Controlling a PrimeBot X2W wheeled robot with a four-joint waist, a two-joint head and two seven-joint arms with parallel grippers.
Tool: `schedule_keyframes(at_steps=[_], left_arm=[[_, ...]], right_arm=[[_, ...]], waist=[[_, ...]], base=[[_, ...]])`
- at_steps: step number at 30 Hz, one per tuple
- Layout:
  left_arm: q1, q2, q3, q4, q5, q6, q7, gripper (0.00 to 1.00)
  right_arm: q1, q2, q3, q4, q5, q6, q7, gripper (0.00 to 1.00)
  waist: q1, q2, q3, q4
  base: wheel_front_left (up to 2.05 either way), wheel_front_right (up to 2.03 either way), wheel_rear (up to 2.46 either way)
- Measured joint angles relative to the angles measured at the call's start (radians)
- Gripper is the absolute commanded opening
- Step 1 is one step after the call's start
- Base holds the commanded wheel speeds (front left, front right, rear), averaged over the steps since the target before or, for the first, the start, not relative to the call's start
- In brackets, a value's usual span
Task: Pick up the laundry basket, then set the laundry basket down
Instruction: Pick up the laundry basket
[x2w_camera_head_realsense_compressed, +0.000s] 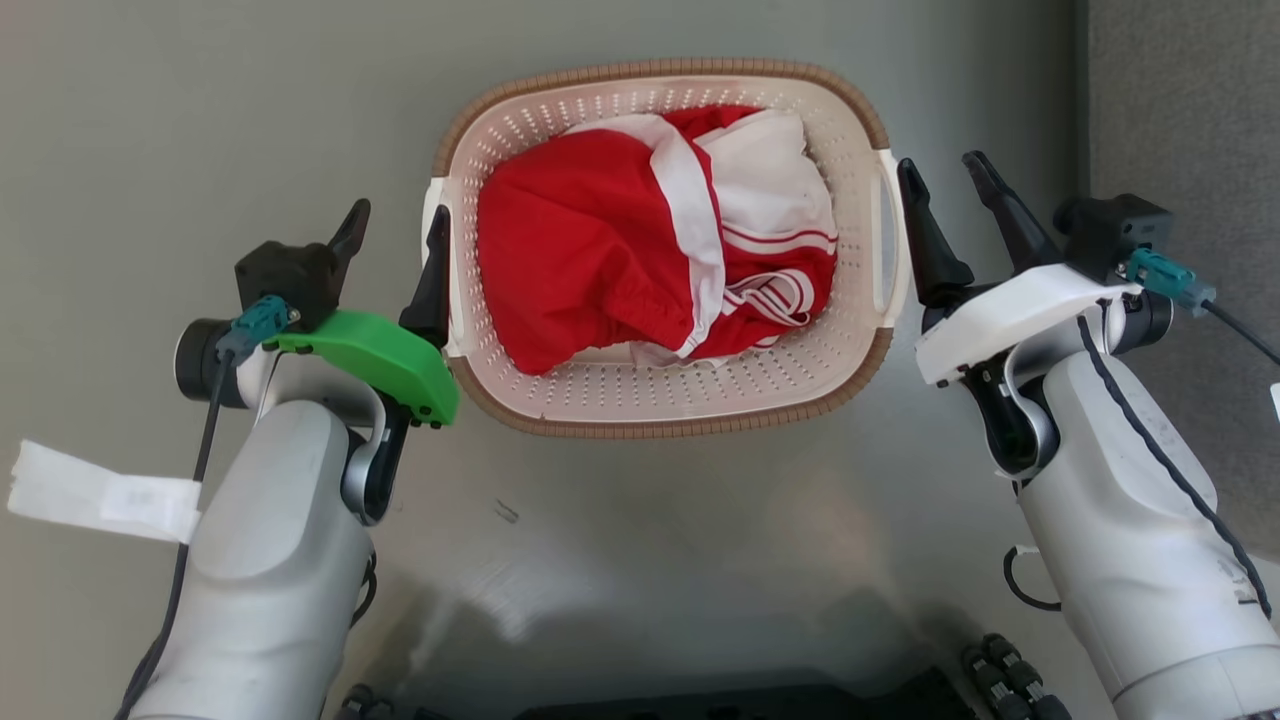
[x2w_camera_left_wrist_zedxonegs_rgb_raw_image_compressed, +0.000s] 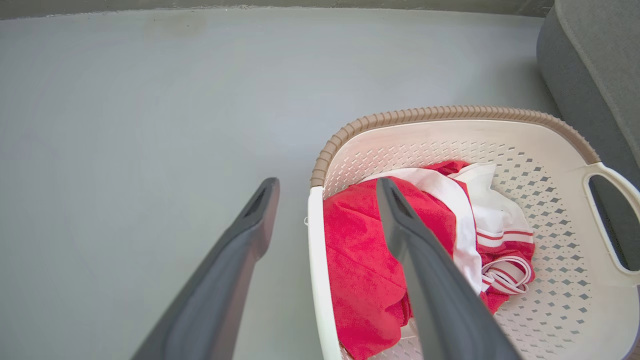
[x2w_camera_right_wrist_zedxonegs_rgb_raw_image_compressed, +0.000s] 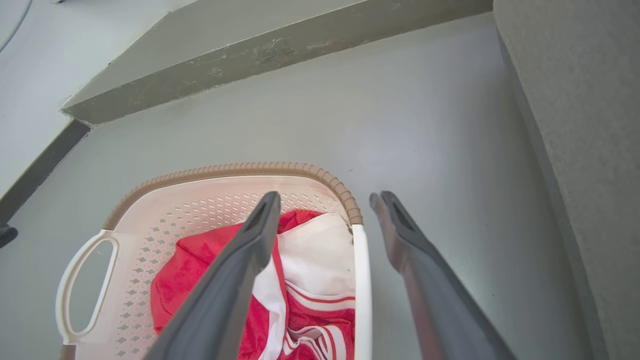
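Observation:
The laundry basket (x2w_camera_head_realsense_compressed: 672, 398) will come up stiffly with the white handles (x2w_camera_head_realsense_compressed: 897, 236) when I lift, and the handles will stay fixed, because they run straight into its brown rim.
The laundry basket (x2w_camera_head_realsense_compressed: 640, 398) sits on the grey floor, cream and perforated with a brown rim, holding red and white clothes (x2w_camera_head_realsense_compressed: 590, 250). My left gripper (x2w_camera_head_realsense_compressed: 397, 245) is open at the basket's left side, its inner finger right by the left handle (x2w_camera_head_realsense_compressed: 432, 205). In the left wrist view that handle's white bar (x2w_camera_left_wrist_zedxonegs_rgb_raw_image_compressed: 315, 260) lies between the spread fingers of the left gripper (x2w_camera_left_wrist_zedxonegs_rgb_raw_image_compressed: 326, 184). My right gripper (x2w_camera_head_realsense_compressed: 950, 190) is open beside the right handle (x2w_camera_head_realsense_compressed: 893, 240). In the right wrist view this handle's bar (x2w_camera_right_wrist_zedxonegs_rgb_raw_image_compressed: 362, 290) runs between the right gripper's (x2w_camera_right_wrist_zedxonegs_rgb_raw_image_compressed: 326, 196) fingers.
A grey upholstered block (x2w_camera_head_realsense_compressed: 1180, 100) stands close to the basket's right side, just past my right arm. A wall base (x2w_camera_right_wrist_zedxonegs_rgb_raw_image_compressed: 250, 50) runs beyond the basket. A white tape tag (x2w_camera_head_realsense_compressed: 100, 495) hangs from my left arm's cable. My dark base (x2w_camera_head_realsense_compressed: 700, 705) is at the bottom.

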Motion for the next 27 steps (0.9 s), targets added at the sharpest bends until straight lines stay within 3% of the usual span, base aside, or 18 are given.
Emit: schedule_keyframes(at_steps=[27], left_arm=[[-0.168, -0.005, -0.092, 0.212, -0.107, -0.018, 0.015, 1.0]], right_arm=[[-0.194, 0.009, 0.061, 0.269, 0.096, 0.0, 0.044, 1.0]], waist=[[0.0, 0.0, 0.154, 0.001]], base=[[0.0, 0.0, 0.0]])
